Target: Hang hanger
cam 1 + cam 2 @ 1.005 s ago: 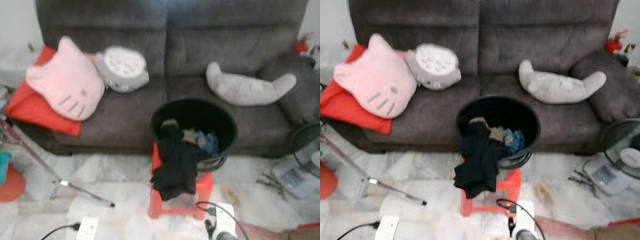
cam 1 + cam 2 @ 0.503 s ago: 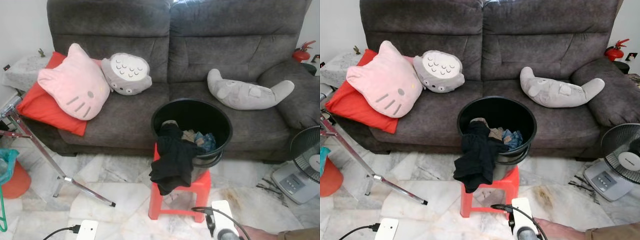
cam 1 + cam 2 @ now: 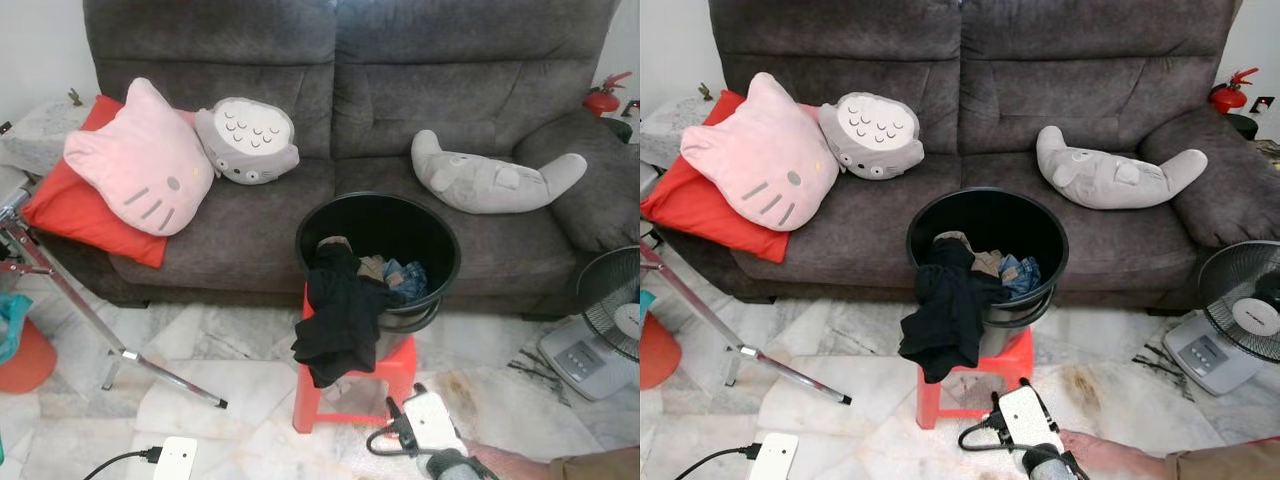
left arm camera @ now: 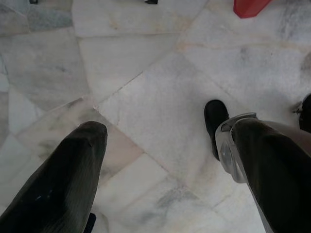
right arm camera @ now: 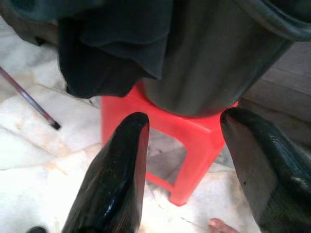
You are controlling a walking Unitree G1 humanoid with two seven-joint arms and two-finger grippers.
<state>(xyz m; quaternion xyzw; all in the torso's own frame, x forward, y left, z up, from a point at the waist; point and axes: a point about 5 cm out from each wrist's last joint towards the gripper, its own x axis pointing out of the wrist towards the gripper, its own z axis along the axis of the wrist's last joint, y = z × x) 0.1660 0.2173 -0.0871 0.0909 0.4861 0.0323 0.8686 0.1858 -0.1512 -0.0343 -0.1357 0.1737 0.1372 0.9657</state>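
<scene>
My gripper will make the black garment (image 3: 335, 345) sag and keep trailing across the bucket when it lifts one end, because the garment hangs down over the bucket's front rim (image 3: 348, 292).
My right gripper (image 5: 184, 121) is open with nothing between its fingers, low over the floor and facing the red stool (image 5: 189, 141) that carries a black bucket (image 3: 380, 240). Its wrist with the white box (image 3: 430, 422) sits just in front of the stool. A black garment (image 3: 340, 320) hangs over the bucket's front rim, with more clothes (image 3: 395, 275) inside. My left gripper (image 4: 167, 126) is open and empty, hanging over bare marble floor (image 4: 146, 63). A metal rack leg (image 3: 110, 335) slants across the floor at the left.
A grey sofa (image 3: 260, 230) behind the bucket holds a pink cat cushion (image 3: 140, 165), a red cushion (image 3: 60, 205), a grey plush (image 3: 250, 140) and a grey seal plush (image 3: 495, 180). A fan (image 3: 1245, 320) stands at the right, an orange bucket (image 3: 25, 360) at the left, the white box of my left wrist (image 3: 170, 458) in front. A person's bare limb (image 3: 1110, 458) lies on the floor.
The view was blurred a second ago and has steadied, shifting slightly. My right wrist has tilted and come a little closer to the stool. Bucket and clothes have not moved.
</scene>
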